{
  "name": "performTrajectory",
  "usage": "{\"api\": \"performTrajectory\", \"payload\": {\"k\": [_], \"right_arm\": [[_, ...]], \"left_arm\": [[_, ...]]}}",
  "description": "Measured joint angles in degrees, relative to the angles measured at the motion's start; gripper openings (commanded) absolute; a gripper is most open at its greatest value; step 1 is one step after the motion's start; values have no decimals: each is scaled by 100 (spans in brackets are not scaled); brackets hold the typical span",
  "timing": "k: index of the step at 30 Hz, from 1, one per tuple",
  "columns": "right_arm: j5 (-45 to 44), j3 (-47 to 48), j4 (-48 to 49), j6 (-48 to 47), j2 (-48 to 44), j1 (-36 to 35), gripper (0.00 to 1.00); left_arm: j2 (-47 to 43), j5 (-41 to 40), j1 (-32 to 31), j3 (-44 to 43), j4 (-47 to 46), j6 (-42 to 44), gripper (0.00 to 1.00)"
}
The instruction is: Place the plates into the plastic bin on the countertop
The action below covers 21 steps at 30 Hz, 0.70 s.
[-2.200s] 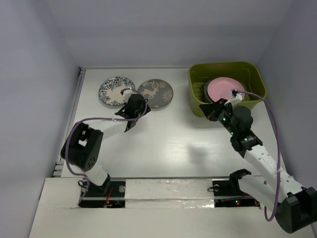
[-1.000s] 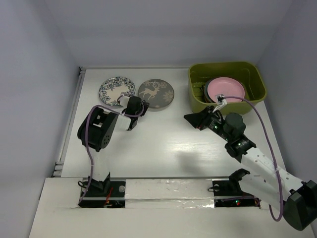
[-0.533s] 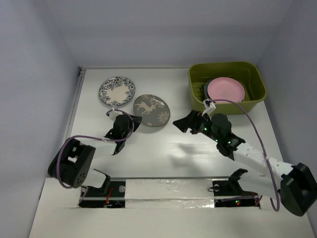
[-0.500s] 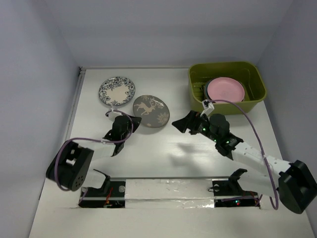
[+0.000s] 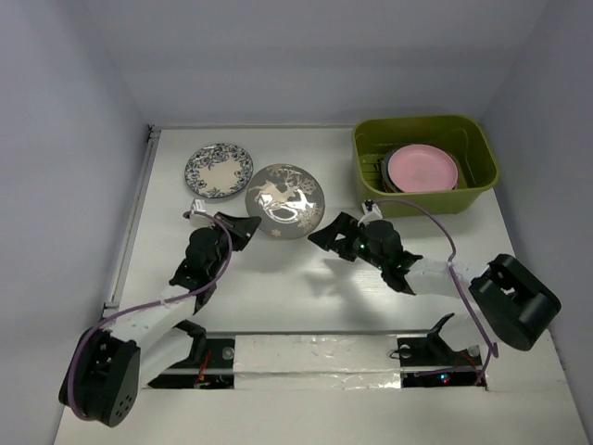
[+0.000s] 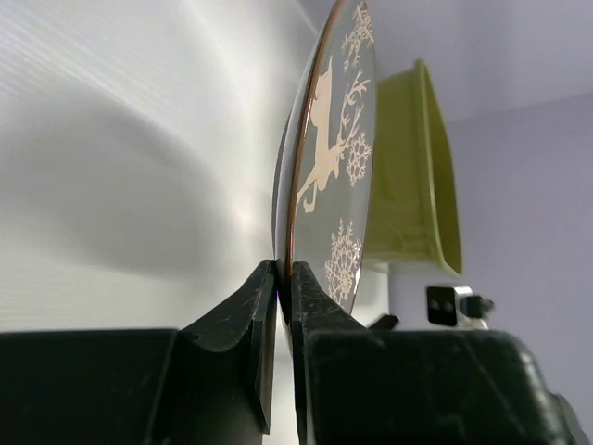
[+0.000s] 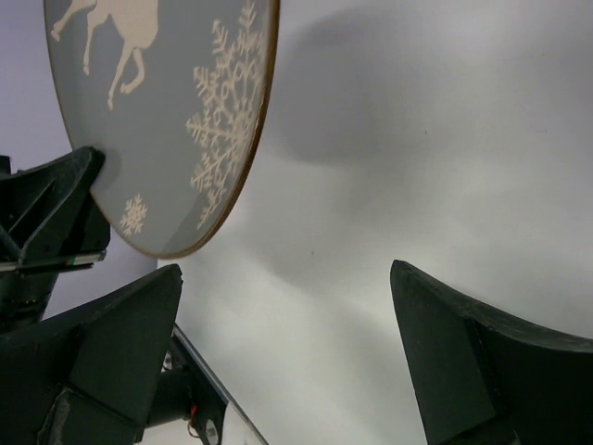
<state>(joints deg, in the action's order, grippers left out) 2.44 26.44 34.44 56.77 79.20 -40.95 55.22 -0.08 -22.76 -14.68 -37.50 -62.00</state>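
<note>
The pink plate (image 5: pixel 422 169) lies face up on darker plates, so the grey plate (image 5: pixel 284 201) will stack on top of it and leave a thin strip of pink showing when the robot lowers the grey plate.
My left gripper (image 5: pixel 246 223) (image 6: pixel 285 278) is shut on the near rim of the grey plate with white deer (image 5: pixel 284 200) (image 6: pixel 338 158). It holds the plate tilted up off the white countertop (image 5: pixel 306 283). My right gripper (image 5: pixel 326 238) (image 7: pixel 285 273) is open just right of that plate (image 7: pixel 157 111), holding nothing. A blue-white floral plate (image 5: pixel 219 170) lies flat at the back left. The olive plastic bin (image 5: pixel 417 121) (image 6: pixel 417 176) stands at the back right, with a pink plate (image 5: pixel 422 167) on top of darker plates inside.
Pale lilac walls close in the countertop on the left, back and right. The arm bases and a taped strip (image 5: pixel 315 352) run along the near edge.
The left gripper drew the deer plate toward the middle and lifted it with its face still up. The right gripper left the bin, swung left toward the plate and opened wide.
</note>
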Motion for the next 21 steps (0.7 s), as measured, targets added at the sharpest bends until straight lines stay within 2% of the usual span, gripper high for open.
{"api": "performTrajectory", "payload": {"k": [8,11,12,13,14,15,18,20,21], "right_arm": [[-223,243,404,144,151,0,94],[-345,385,505,170,151,0,87],[-382,426,553,173,153,0,82],[-409,455,623,173,153,0,71],[-439,479,680,160,151,0,56],[-461,501,710,133,149,0,31],[-560,503,728,212,20,2,1],[-643,555,730,256,-238,-7,0],[-704,586,603,197,-398,-33,0]], "left_arm": [[-730,730,199,-2,538,-20,0],[-1082,944,278,-2,839,-24,0],[-1198,1021,310,-2,920,-26,0],[-1303,1082,337,-2,1001,-28,0],[-1397,1132,348,-2,1067,-37,0],[-1471,1178,358,-4,1115,-37,0],[-1626,1231,407,-87,1443,11,0],[-1637,1276,437,-111,1602,-17,0],[-1663,1322,442,-146,1589,-24,4]]}}
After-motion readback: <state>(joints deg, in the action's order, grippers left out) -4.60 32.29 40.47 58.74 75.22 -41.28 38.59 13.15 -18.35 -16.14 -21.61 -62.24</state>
